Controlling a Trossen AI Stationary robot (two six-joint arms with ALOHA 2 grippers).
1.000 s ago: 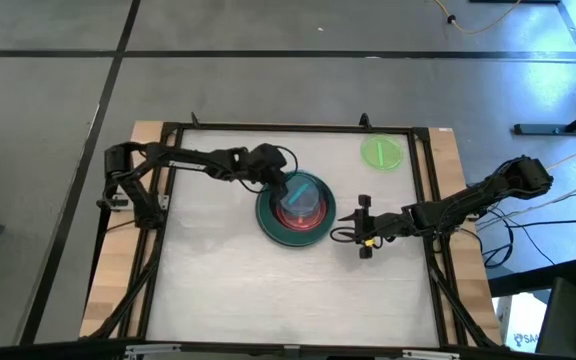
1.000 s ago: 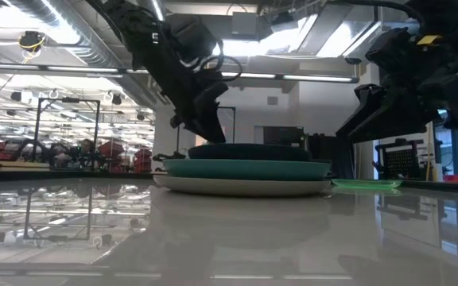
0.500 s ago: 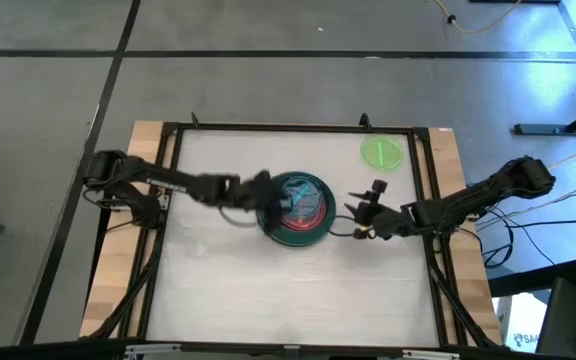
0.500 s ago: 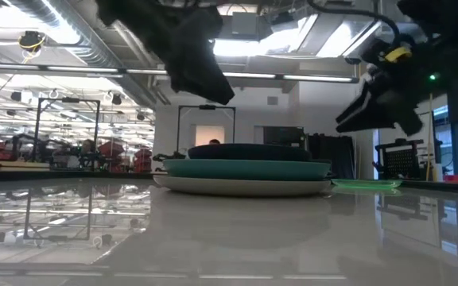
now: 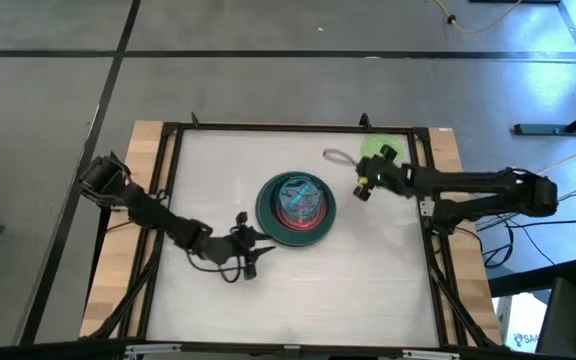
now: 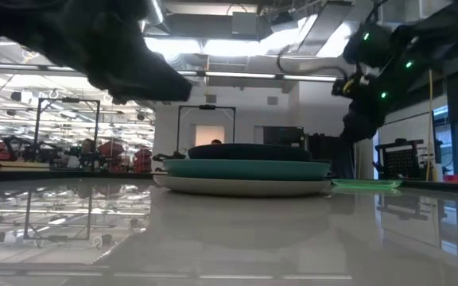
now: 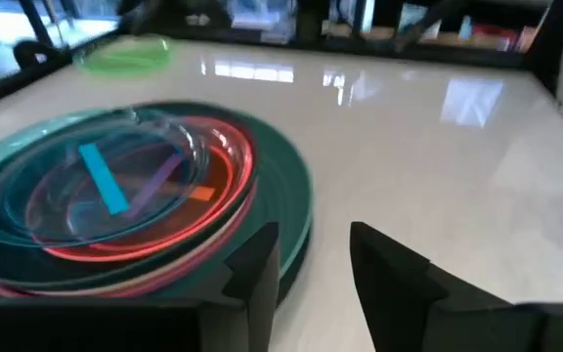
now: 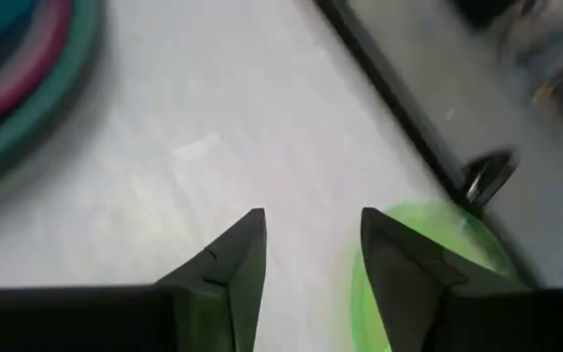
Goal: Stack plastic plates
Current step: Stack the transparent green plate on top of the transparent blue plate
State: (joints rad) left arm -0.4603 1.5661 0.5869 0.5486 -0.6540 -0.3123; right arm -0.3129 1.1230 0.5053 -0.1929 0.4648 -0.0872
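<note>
The green plate (image 5: 382, 147) should settle inside the blue plate (image 5: 301, 199) when the robot lowers it, because both plates are about the same width.
A stack of plates (image 5: 295, 208) sits at the table's middle: a pale large plate at the bottom (image 6: 237, 187), a teal one on it (image 7: 286, 196), then pink and red rims, with a translucent blue plate (image 7: 106, 181) on top. A small green plate (image 5: 380, 150) lies flat near the far right corner, also visible as the green plate (image 8: 428, 259) in the right wrist view. My left gripper (image 5: 256, 252) hangs open off the stack's near-left side. My right gripper (image 5: 361, 188) is open just short of the green plate, with the plate beside one finger.
Dark frame rails (image 5: 171, 180) run around the white tabletop, with wooden margins outside them. Bare tabletop lies to the left of and nearer than the stack. A cable loop (image 5: 336, 157) shows beside the right gripper.
My left gripper has drawn back from over the stack's left rim toward the table's near-left, and the blue plate now lies on top of the stack. My right gripper has swung from the stack's right side toward the far edge, up to the green plate.
</note>
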